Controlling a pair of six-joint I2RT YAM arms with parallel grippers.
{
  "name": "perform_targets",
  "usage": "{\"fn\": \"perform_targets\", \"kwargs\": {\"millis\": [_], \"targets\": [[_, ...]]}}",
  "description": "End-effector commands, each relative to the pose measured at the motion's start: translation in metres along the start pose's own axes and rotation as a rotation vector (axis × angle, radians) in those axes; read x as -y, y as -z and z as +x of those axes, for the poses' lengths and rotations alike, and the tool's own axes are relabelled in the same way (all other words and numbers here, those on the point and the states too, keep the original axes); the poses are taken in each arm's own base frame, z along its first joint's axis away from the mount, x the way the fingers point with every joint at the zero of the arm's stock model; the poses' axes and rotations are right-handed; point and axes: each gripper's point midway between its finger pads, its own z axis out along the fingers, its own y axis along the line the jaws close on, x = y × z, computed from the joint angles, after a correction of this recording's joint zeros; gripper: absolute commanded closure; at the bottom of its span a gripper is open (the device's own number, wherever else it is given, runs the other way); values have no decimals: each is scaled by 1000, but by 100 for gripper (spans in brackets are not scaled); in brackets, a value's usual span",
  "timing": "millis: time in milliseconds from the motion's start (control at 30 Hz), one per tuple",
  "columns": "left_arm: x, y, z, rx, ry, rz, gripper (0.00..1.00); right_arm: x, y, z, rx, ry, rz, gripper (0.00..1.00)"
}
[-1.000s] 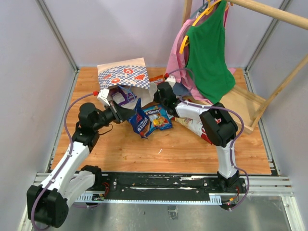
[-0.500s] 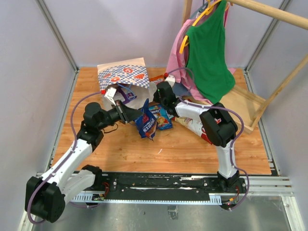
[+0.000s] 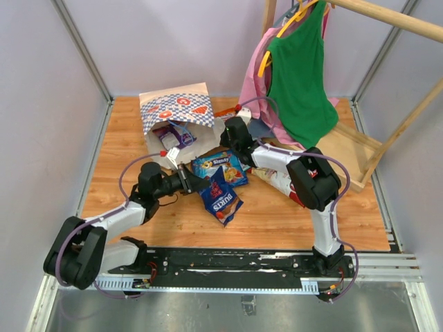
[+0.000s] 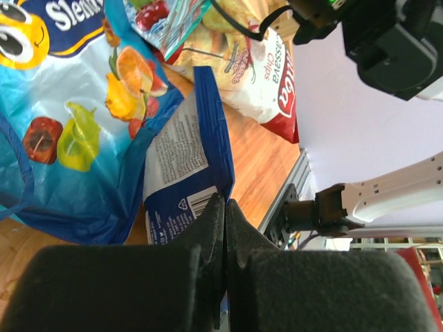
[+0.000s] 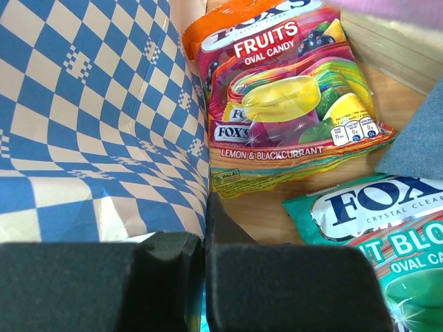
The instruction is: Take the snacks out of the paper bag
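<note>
I go on lowering the dark blue packet (image 3: 221,200) with my left gripper, as the packet is clear of the paper bag and over open wood (image 3: 250,216), before I let go of it there.
The paper bag (image 3: 174,108) lies on its side at the back, its mouth facing the front, with a purple packet (image 3: 166,133) inside. My right gripper (image 3: 225,136) is shut on the bag's checked edge (image 5: 90,104) and pinches the paper at its tips (image 5: 206,202). My left gripper (image 3: 199,184) is shut on a dark blue packet (image 3: 223,198), gripping its corner (image 4: 187,162) at its tips (image 4: 225,202), in front of the bag. A light blue packet (image 3: 220,166) lies beside it (image 4: 62,104). A red-and-white packet (image 4: 266,69) lies further right.
An orange Fox's Fruits packet (image 5: 284,97) and a green Fox's packet (image 5: 374,228) lie on the wood by the bag's edge, next to grey-blue cloth (image 5: 422,145). A wooden rack (image 3: 360,155) with green and pink garments (image 3: 297,69) stands at the back right.
My left gripper has pulled the dark blue packet away from the bag's mouth, towards the front right and lower over the table. The right gripper has stayed on the bag's edge.
</note>
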Motion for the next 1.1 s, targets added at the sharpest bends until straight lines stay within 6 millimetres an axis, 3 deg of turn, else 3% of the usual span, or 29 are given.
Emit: {"fn": "perform_targets", "kwargs": {"millis": [0, 333, 467, 533, 600, 700, 767, 900, 967, 1067], "targets": [[10, -5, 1, 21, -35, 77, 100, -6, -4, 3, -4, 25, -5, 99], [-7, -15, 15, 32, -23, 10, 99, -5, -6, 5, -6, 32, -4, 99], [-22, -24, 27, 19, -10, -48, 99, -6, -6, 5, -8, 34, -8, 99], [-30, -26, 30, 12, 2, -71, 83, -6, -6, 4, -7, 38, -9, 99], [-39, -28, 31, 4, -6, -114, 53, -6, -4, 2, -4, 43, -11, 99], [-37, -29, 13, 18, -69, -178, 19, -7, -1, -2, -1, 53, -14, 99], [-22, -25, -8, 35, -138, -219, 5, -8, 1, -5, 4, 63, -17, 99], [22, -2, -75, 157, -304, -330, 0, -11, 2, -10, 8, 72, -24, 99], [28, 15, -102, 233, -348, -421, 0, -14, 2, -11, 5, 71, -31, 99], [14, 33, -117, 264, -367, -517, 0, -14, 2, -11, 1, 71, -35, 99]]}}
